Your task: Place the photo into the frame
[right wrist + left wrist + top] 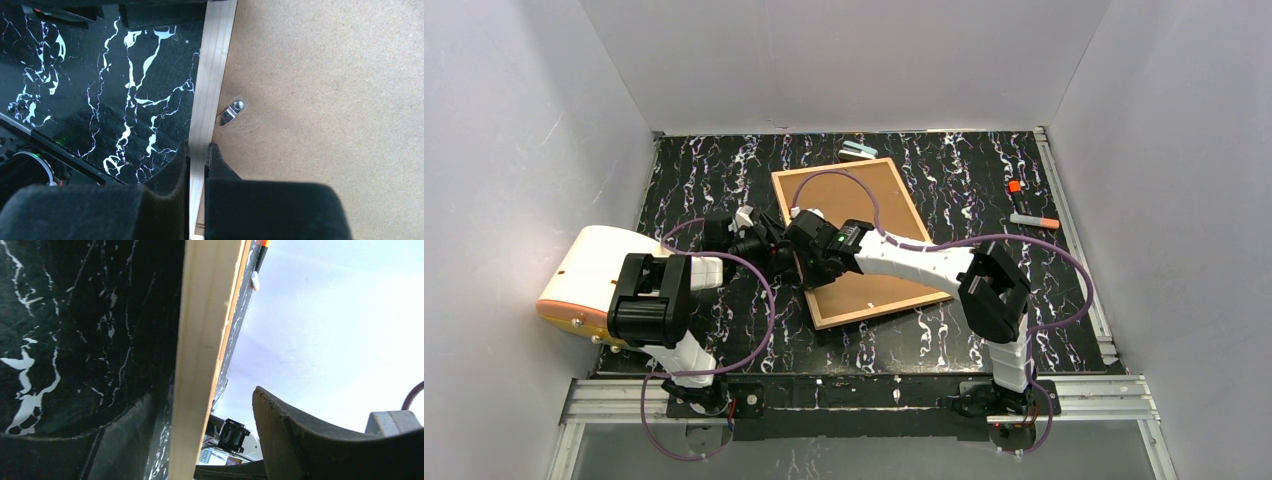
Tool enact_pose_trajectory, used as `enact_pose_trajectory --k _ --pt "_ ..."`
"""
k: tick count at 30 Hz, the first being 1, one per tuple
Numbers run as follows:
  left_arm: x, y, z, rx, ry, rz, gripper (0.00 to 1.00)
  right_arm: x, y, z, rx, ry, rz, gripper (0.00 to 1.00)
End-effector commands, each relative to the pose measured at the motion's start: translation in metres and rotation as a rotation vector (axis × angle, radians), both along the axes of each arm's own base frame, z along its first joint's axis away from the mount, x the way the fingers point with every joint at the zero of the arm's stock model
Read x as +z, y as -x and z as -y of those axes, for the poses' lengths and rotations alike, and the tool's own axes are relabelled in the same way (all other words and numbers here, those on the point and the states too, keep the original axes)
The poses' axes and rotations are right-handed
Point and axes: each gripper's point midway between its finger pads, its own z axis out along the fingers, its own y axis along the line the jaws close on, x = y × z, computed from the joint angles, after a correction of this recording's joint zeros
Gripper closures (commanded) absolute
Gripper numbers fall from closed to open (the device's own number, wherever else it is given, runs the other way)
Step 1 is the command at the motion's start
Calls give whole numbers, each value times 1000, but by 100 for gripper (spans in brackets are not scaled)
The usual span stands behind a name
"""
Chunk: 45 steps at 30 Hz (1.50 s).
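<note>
My right gripper is about to open, take the frame's light-wood border (206,95) edge-on and turn the frame over, because the frame lies face down with its brown backing board (894,215) up.
The frame (882,305) is held face down in the middle of the table with its left edge raised, its light-wood border around the brown backing board (864,200). My right gripper (804,240) is at its left edge. In the right wrist view that gripper (198,147) is shut on the frame's border strip (212,75), next to the backing board (325,100). My left gripper (759,240) meets the same edge from the left. Its jaws (200,395) stand open around the wood edge (200,340), with a gap to the right finger (300,440). The photo is hidden.
A small metal turn clip (231,112) sits on the backing board by the border. Two markers (1034,220) lie at the right, a teal-grey block (858,150) behind the frame, a white and orange device (589,275) at the left. White walls enclose the table.
</note>
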Motion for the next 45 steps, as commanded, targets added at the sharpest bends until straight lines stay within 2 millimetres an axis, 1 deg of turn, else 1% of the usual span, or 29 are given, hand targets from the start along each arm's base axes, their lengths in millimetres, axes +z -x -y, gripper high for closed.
enact_pose_trajectory --k 1,4,5,9,11,13,16,20,21,22,24,26,27,28,29,31,32,35,36,38,40,43,45 --pt "28 0 6 -18 67 49 35 43 2 -27 85 -162 58 99" --pt "27 1 6 -18 63 51 35 45 5 -27 106 -173 58 99" --pt "25 1 6 -16 60 47 36 45 6 -27 120 -177 60 99" --pt "21 -2 6 -13 55 46 52 50 12 -27 152 -213 60 99" --pt "19 -1 6 -17 51 51 55 52 18 -27 179 -235 48 99" --pt "16 0 5 -23 45 50 58 53 19 -27 185 -238 50 99" --pt "9 2 5 -29 33 47 58 57 21 -26 202 -247 52 99" --pt "4 2 5 -38 19 54 53 62 24 -25 226 -263 54 99" --pt "3 0 4 -36 16 56 54 65 25 -24 230 -268 57 98" --pt "4 -1 4 -35 15 60 58 65 25 -23 234 -267 59 98" --pt "8 -4 4 -35 17 71 69 67 24 -20 234 -266 64 97" --pt "14 -7 5 -36 22 88 77 68 22 -15 225 -262 73 95" --pt "18 -8 5 -39 25 99 80 69 20 -11 216 -257 78 91" --pt "22 -9 6 -40 26 106 81 68 17 -7 203 -250 83 84" --pt "25 -10 6 -41 25 115 83 68 15 -4 194 -245 89 77" --pt "30 -11 5 -39 24 123 86 70 11 4 171 -231 100 56" --pt "33 -11 5 -38 24 124 87 71 6 10 150 -214 119 50" --pt "44 -9 5 -30 22 128 89 83 -7 25 85 -180 190 37" --pt "48 -8 4 -29 17 129 90 90 -10 29 67 -178 213 33" --pt "53 -6 3 -30 -2 119 91 103 -18 35 38 -168 263 28" --pt "57 -3 1 -40 -42 108 92 111 -27 40 12 -140 304 25" --pt "69 1 -2 -48 -78 87 91 115 -34 43 5 -80 330 23" --pt "78 2 -3 -45 -85 61 92 118 -33 43 21 -42 347 22"
